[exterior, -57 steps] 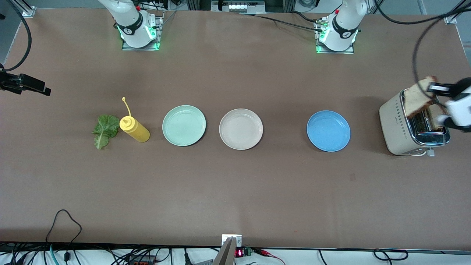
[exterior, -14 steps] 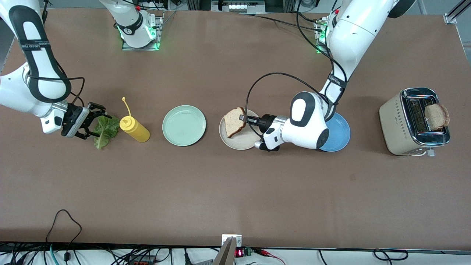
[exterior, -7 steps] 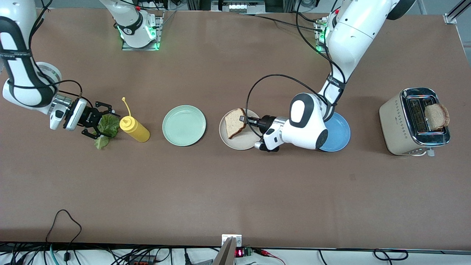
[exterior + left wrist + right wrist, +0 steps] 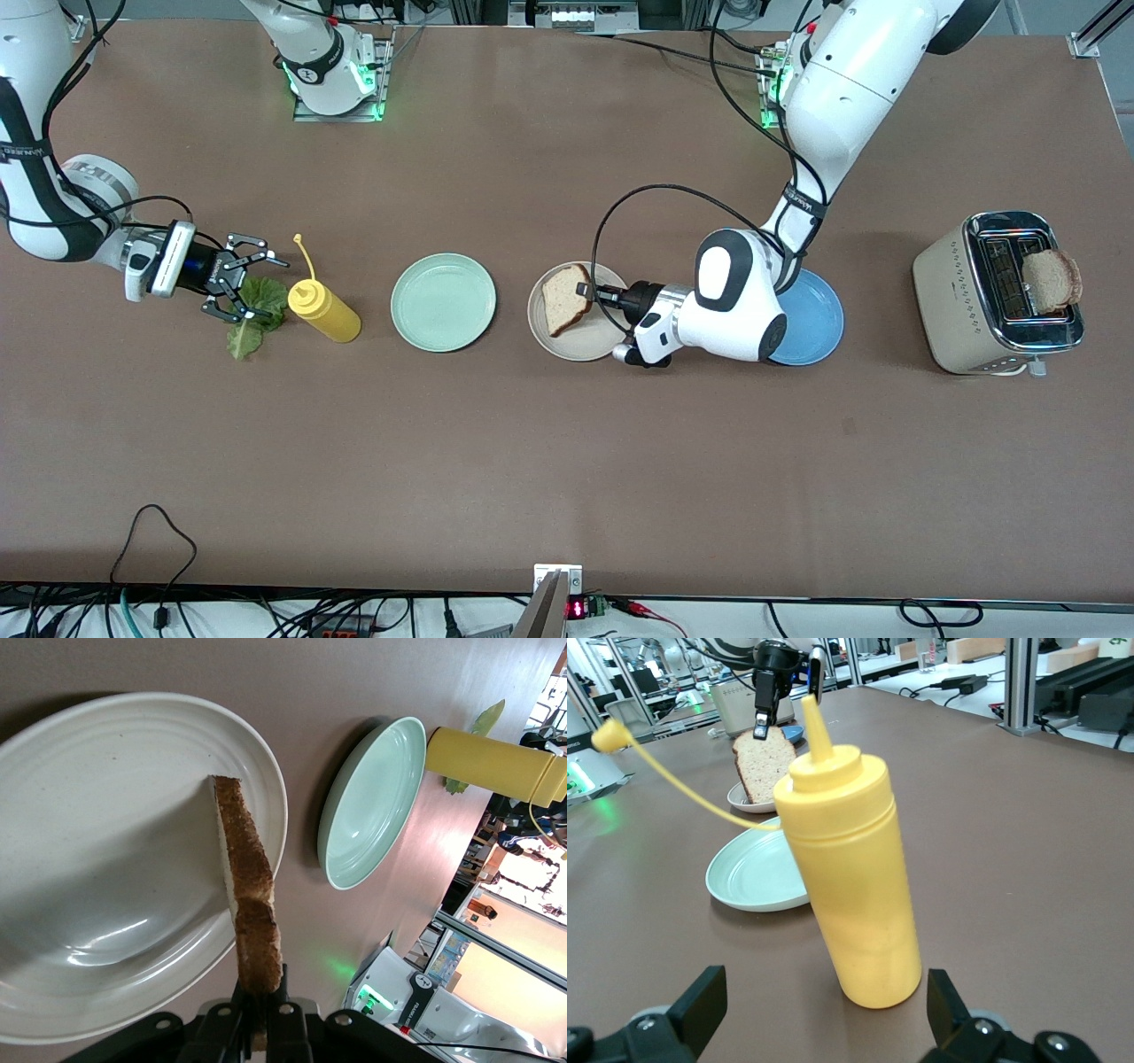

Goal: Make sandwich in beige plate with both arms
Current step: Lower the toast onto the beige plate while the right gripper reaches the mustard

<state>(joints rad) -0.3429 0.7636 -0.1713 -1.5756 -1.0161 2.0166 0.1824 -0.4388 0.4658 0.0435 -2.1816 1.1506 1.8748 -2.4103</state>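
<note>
The cap (image 4: 298, 238) will keep sticking out when I carry and tip the yellow bottle, because the thin strap (image 4: 307, 259) holds it up in the air.
The beige plate (image 4: 586, 342) lies mid-table between the mint-green and blue plates. My left gripper (image 4: 586, 291) is shut on one edge of a bread slice (image 4: 562, 299) and holds it tilted over that plate. In the left wrist view the slice (image 4: 247, 900) stands edge-on over the plate (image 4: 97, 859), pinched in the left gripper (image 4: 263, 1010). Whether it touches the plate I cannot tell. My right gripper (image 4: 255, 285) stands open low over the green lettuce leaf (image 4: 240, 338), beside the yellow bottle. In the right wrist view the right gripper (image 4: 824, 1005) faces the bottle, and the leaf is hidden.
A yellow squeeze bottle (image 4: 323, 310) (image 4: 850, 895) with its cap dangling stands beside the lettuce. A mint-green plate (image 4: 443, 302) comes after it. The left arm covers part of the blue plate (image 4: 817, 324). A toaster (image 4: 959, 301) at the left arm's end holds another bread slice (image 4: 1052, 279).
The left gripper carried the slice from the toaster to the beige plate and lowered it a long way. The right gripper came in and swung over the lettuce toward the bottle.
</note>
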